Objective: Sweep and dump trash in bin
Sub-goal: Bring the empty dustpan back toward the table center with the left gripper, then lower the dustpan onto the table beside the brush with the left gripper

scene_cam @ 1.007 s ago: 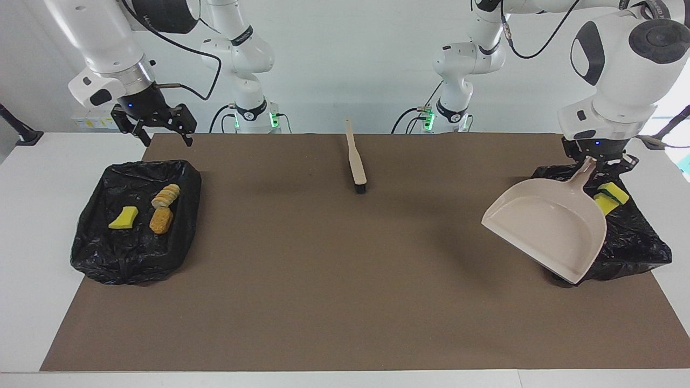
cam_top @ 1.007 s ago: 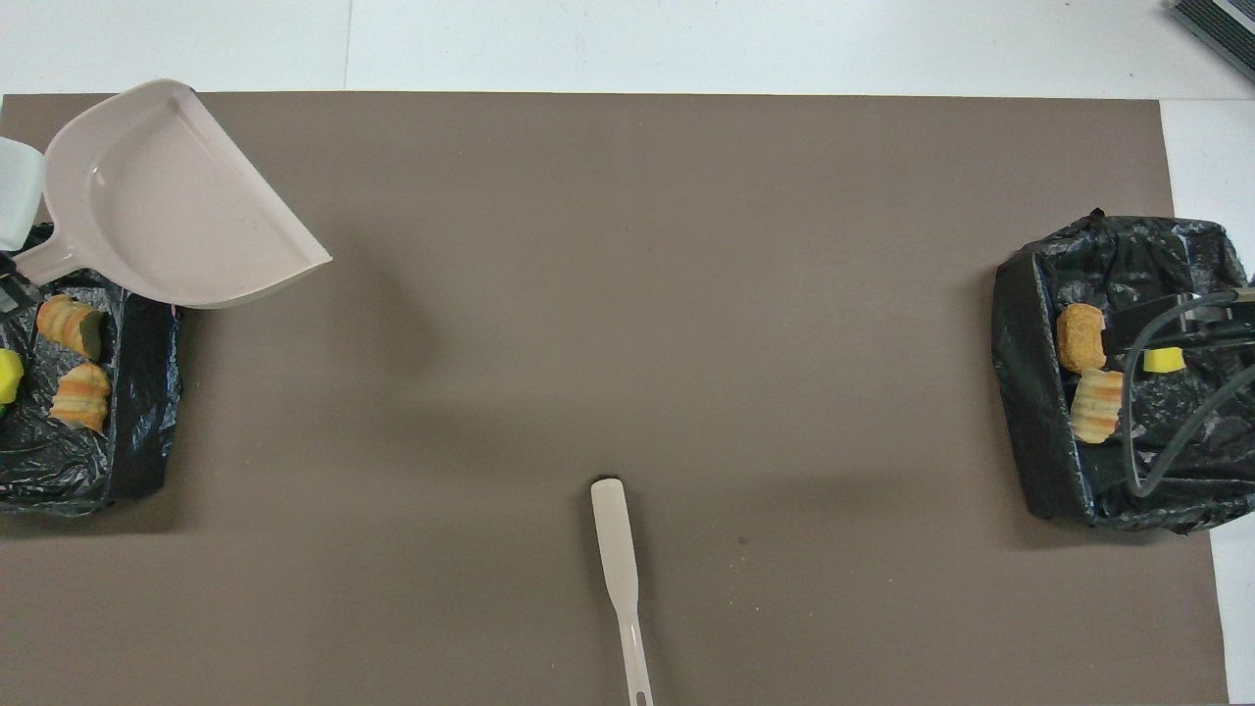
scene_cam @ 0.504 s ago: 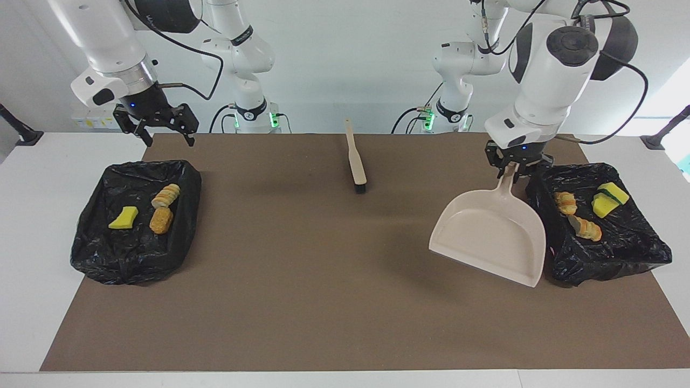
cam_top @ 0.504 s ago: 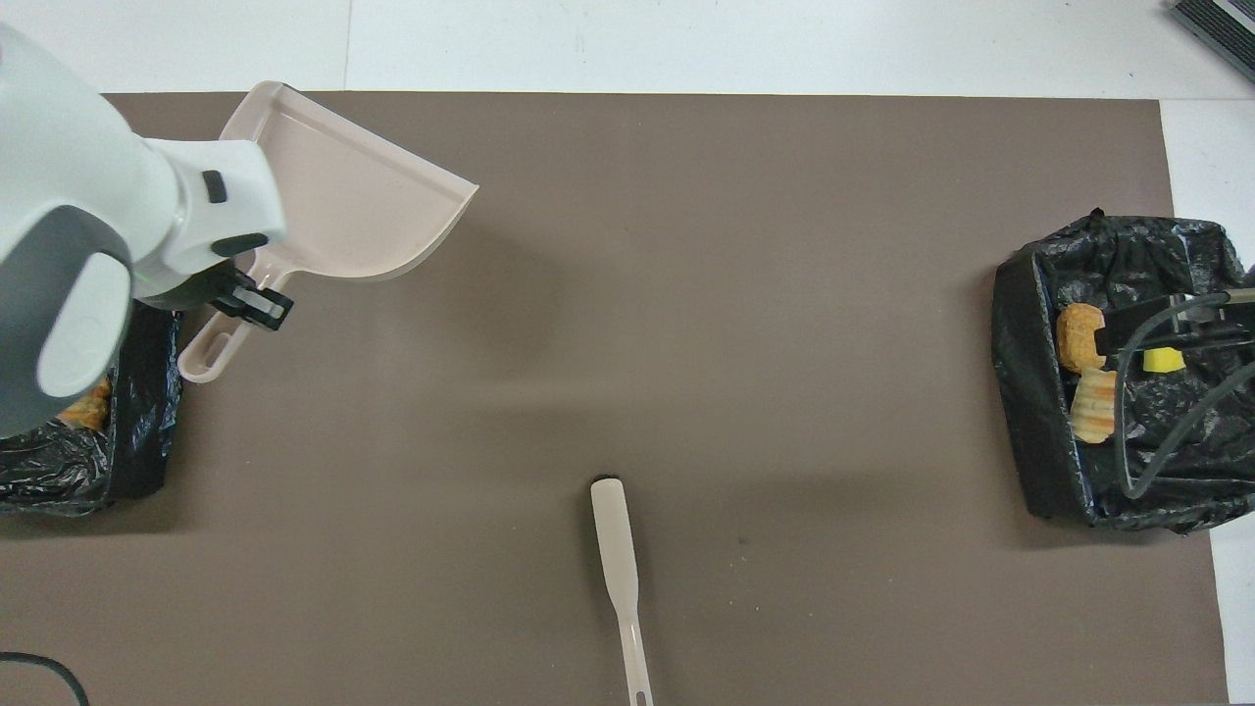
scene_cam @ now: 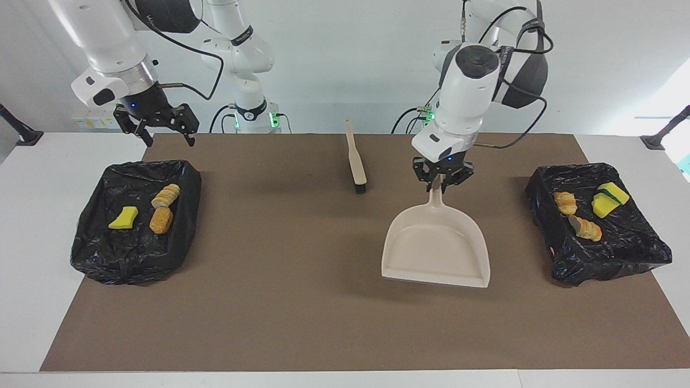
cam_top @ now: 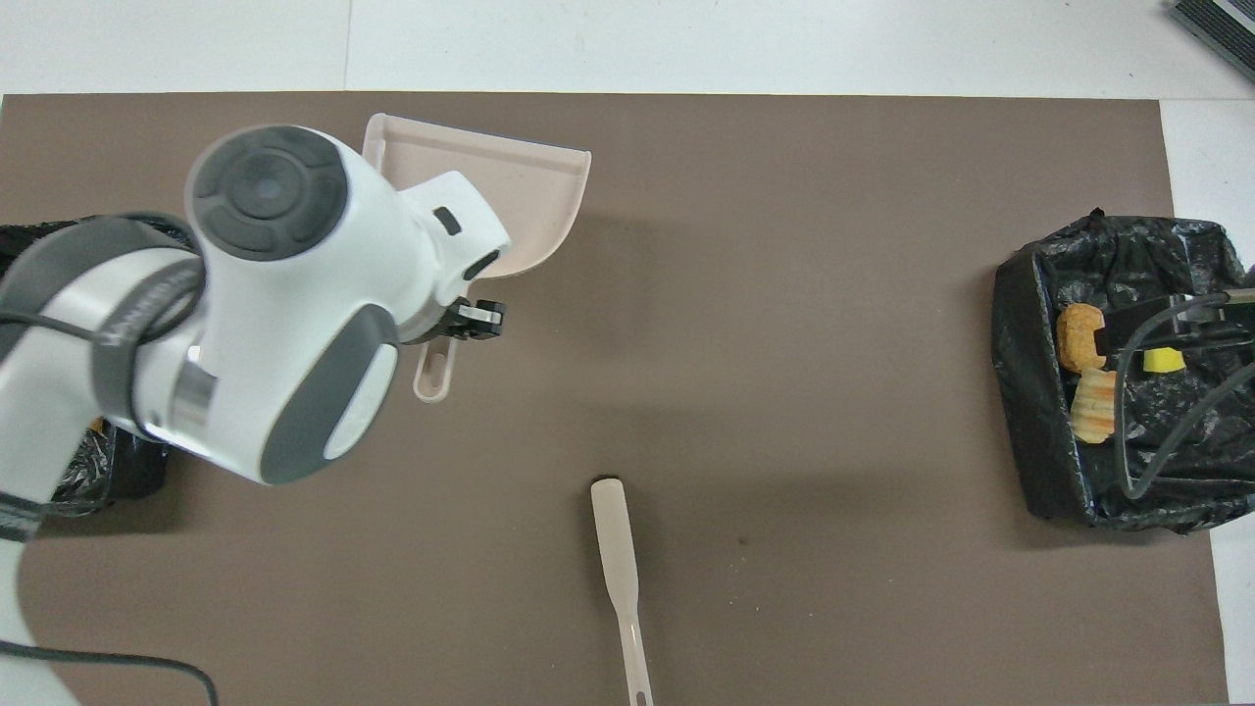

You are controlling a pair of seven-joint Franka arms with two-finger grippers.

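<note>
The robot's left gripper has the dustpan empty and face up (scene_cam: 436,249) and should go on carrying it toward the clear mat (scene_cam: 359,242) beyond the brush's bristles until the dustpan lies flat, then let go.
My left gripper (scene_cam: 441,183) is shut on the handle of the empty beige dustpan (scene_cam: 436,250), which hangs over the brown mat between the brush and the bin at the left arm's end. From overhead the arm covers part of the dustpan (cam_top: 520,191). Trash lies in both black-lined bins. The bin (scene_cam: 560,264) at the left arm's end holds bread chunks (scene_cam: 565,202) and yellow sponges (scene_cam: 608,199). The other bin (scene_cam: 108,264) holds a yellow sponge (scene_cam: 123,218) and two bread chunks (scene_cam: 161,207). My right gripper (scene_cam: 164,129) waits open above that bin.
The beige-handled brush (scene_cam: 356,161) lies on the mat near the robots, midway between the arms, bristles down; overhead the brush (cam_top: 620,549) shows its handle. The brown mat (scene_cam: 302,302) covers most of the white table.
The left arm has swung the dustpan away from the bin at its end toward the middle of the mat and turned it level. The right arm has barely moved.
</note>
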